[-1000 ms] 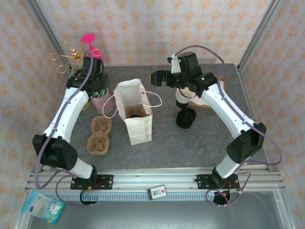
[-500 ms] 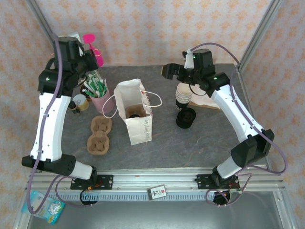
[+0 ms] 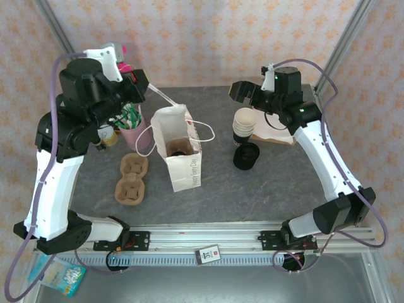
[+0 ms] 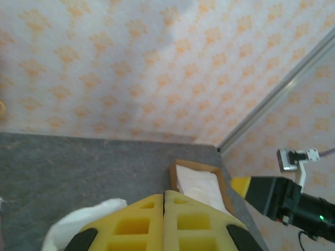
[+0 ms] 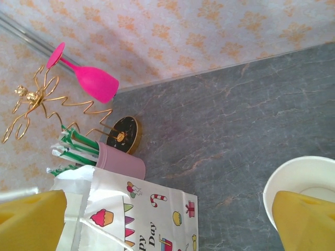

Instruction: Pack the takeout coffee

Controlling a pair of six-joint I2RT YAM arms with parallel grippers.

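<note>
The white straw's loose end [image 3: 174,103] only gets as far as the bag's rim, so next my left gripper moves down and across over the bag's opening [image 3: 175,134] before it opens.
A white paper bag [image 3: 184,165] printed with party pictures stands open at mid-table. Deep inside it sits a dark round top [image 3: 178,150], which looks like the takeout coffee's black lid. My left gripper [image 3: 144,87] hangs high to the left of the bag. Its yellow pads [image 4: 141,222] are pressed together and nothing shows between them in the left wrist view [image 4: 164,194]. A thin white strip [image 3: 165,99] runs from it toward the bag's rim. My right gripper [image 3: 240,92] is open beyond the lidless cup stack [image 3: 245,123], its fingers [image 5: 31,219] wide apart [image 5: 167,225].
A stack of loose black lids [image 3: 246,156] lies right of the bag. A brown cup carrier [image 3: 131,178] lies left of it. A pink cup of straws [image 3: 129,123], a gold wire stand [image 5: 123,135] and a pink glass [image 5: 86,76] crowd the back left. A napkin tray [image 4: 199,183] sits back right.
My left arm rose from the straw cup and swung up toward the bag's top. My right gripper drew back to the right, away from the bag and past the cup stack.
</note>
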